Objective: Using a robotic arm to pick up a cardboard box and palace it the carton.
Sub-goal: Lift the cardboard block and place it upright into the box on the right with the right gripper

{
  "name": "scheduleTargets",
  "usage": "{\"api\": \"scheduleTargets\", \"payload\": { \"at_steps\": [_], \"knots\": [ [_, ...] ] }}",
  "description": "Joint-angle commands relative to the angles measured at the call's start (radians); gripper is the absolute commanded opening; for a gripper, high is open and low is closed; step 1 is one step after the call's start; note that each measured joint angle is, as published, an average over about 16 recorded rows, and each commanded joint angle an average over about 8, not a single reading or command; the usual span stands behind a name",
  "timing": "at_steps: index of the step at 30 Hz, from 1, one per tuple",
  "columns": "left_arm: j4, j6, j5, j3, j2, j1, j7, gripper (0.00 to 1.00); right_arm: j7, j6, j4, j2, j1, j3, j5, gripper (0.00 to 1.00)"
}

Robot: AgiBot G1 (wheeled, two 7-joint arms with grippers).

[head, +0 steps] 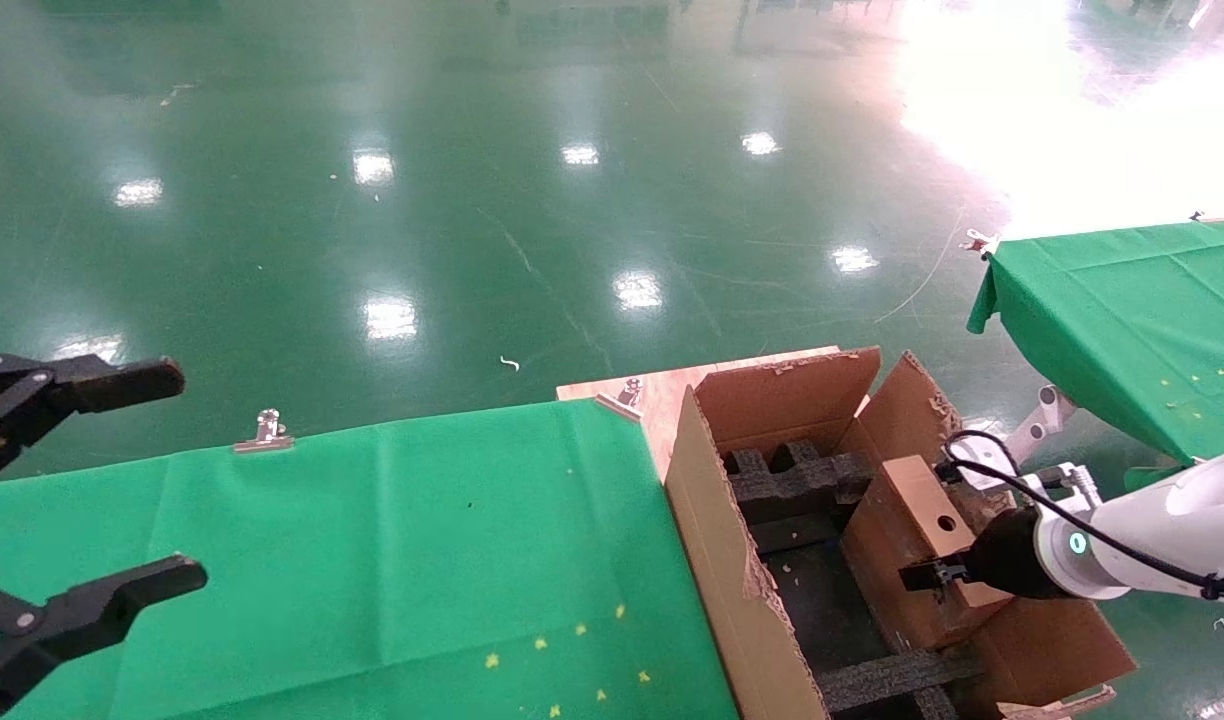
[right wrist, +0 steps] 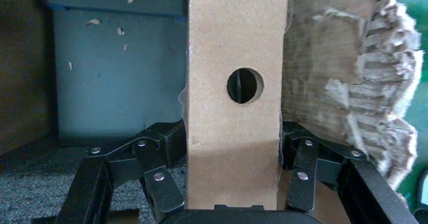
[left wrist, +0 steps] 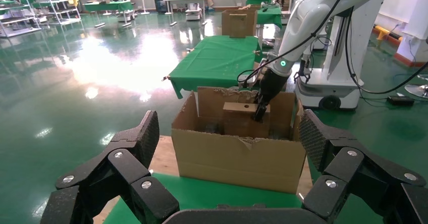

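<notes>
The cardboard box [head: 920,497] is hanging upright and parallel to the carton's side. My right gripper should bring it down a little more, then open and let it drop the rest of the way into the carton [head: 830,606].
The white right arm with the teal ring [head: 1077,543] reaches into the carton [head: 717,560], a large brown box with ragged flaps. My right gripper [head: 934,577] is shut on the cardboard box [head: 917,530] and holds it upright on its edge, with the hole face up, inside the carton's right side. In the right wrist view the cardboard box [right wrist: 233,57] fills the gap between the fingers [right wrist: 164,138]. Black foam inserts [head: 792,480] lie in the carton. My left gripper [head: 177,478] is open and empty at the far left, well away from the carton [left wrist: 237,158].
The carton stands on a wooden board [head: 662,392] at the end of a green-clothed table [head: 372,560]. A metal clip [head: 265,432] sits at its far edge. A second green-clothed table [head: 1122,320] stands at the right. Shiny green floor lies beyond.
</notes>
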Motion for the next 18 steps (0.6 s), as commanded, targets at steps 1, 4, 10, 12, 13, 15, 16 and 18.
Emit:
{"api": "scheduleTargets", "payload": {
  "at_steps": [1,4,10,12,13,15,16,18],
  "knots": [
    [0.0,0.0,0.0,0.0,0.0,0.0,0.0,1.0,-0.001,0.005,-0.008,-0.006,-0.009,-0.002,0.003,0.0],
    [0.0,0.0,0.0,0.0,0.0,0.0,0.0,1.0,-0.008,0.016,-0.034,-0.021,-0.026,-0.005,0.018,0.0],
    [0.0,0.0,0.0,0.0,0.0,0.0,0.0,1.0,-0.04,0.037,-0.089,-0.05,-0.062,-0.009,0.062,0.0],
    [0.0,0.0,0.0,0.0,0.0,0.0,0.0,1.0,-0.056,0.042,-0.105,-0.058,-0.071,-0.009,0.081,0.0],
    [0.0,0.0,0.0,0.0,0.0,0.0,0.0,1.0,-0.064,0.044,-0.112,-0.062,-0.076,-0.009,0.09,0.0],
    [0.0,0.0,0.0,0.0,0.0,0.0,0.0,1.0,-0.082,0.047,-0.127,-0.069,-0.084,-0.009,0.11,0.0],
    [0.0,0.0,0.0,0.0,0.0,0.0,0.0,1.0,-0.091,0.048,-0.134,-0.072,-0.087,-0.008,0.119,0.0],
    [0.0,0.0,0.0,0.0,0.0,0.0,0.0,1.0,-0.11,0.05,-0.147,-0.079,-0.094,-0.007,0.137,0.04]
  ]
}}
